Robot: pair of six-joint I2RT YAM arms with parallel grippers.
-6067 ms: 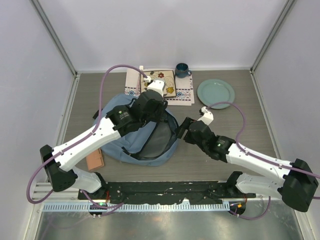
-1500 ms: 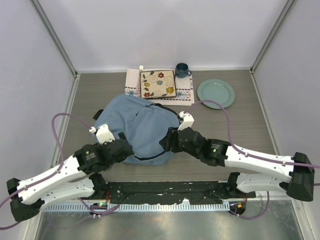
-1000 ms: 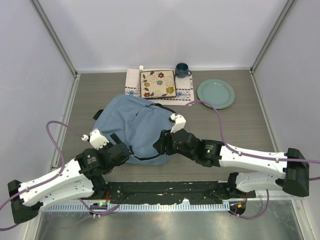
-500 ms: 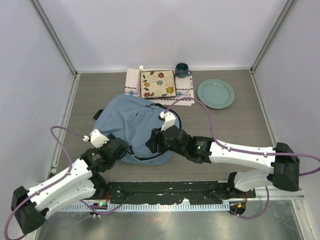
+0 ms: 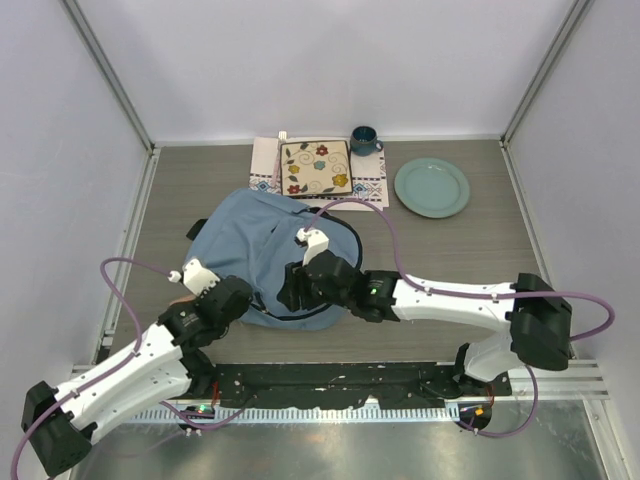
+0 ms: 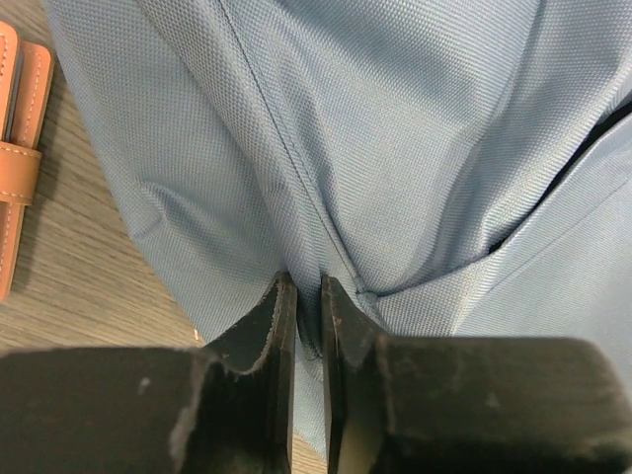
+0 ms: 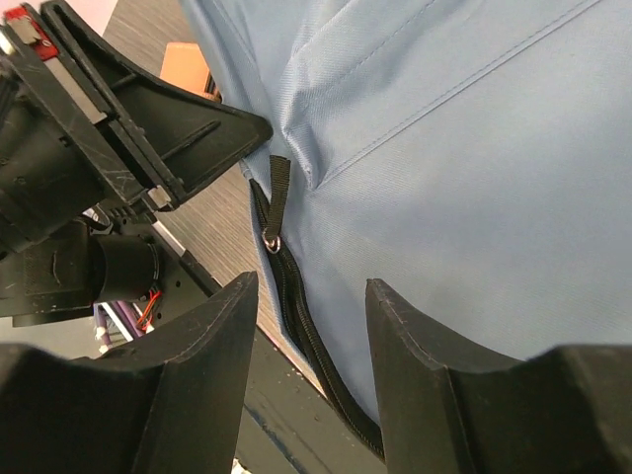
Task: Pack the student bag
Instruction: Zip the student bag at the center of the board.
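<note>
The dark zipper (image 5: 357, 245) bends around the bag's edge toward the back, so I expect the black pull tab (image 7: 279, 197) to move along that curve when I pull.
The light-blue student bag (image 5: 262, 245) lies flat mid-table, its flap down. My left gripper (image 5: 243, 300) is at the bag's near-left edge, shut on a fold of the bag's fabric (image 6: 308, 308). My right gripper (image 5: 288, 291) hovers over the bag's near edge, open and empty (image 7: 311, 288). Between and just ahead of its fingers runs the dark zipper (image 7: 296, 308) with its black pull tab (image 7: 277, 197). The left gripper (image 7: 148, 118) shows close beside that tab.
A brown leather wallet (image 6: 18, 148) lies on the table left of the bag. At the back, a flower-patterned square plate (image 5: 315, 167) sits on a white patterned mat (image 5: 372, 187), beside a blue mug (image 5: 364, 139) and a green plate (image 5: 431, 187).
The bag was open six seconds ago and its flap now lies down. My right gripper has moved left across the bag to its near edge. My left gripper has closed in on the bag's near-left edge.
</note>
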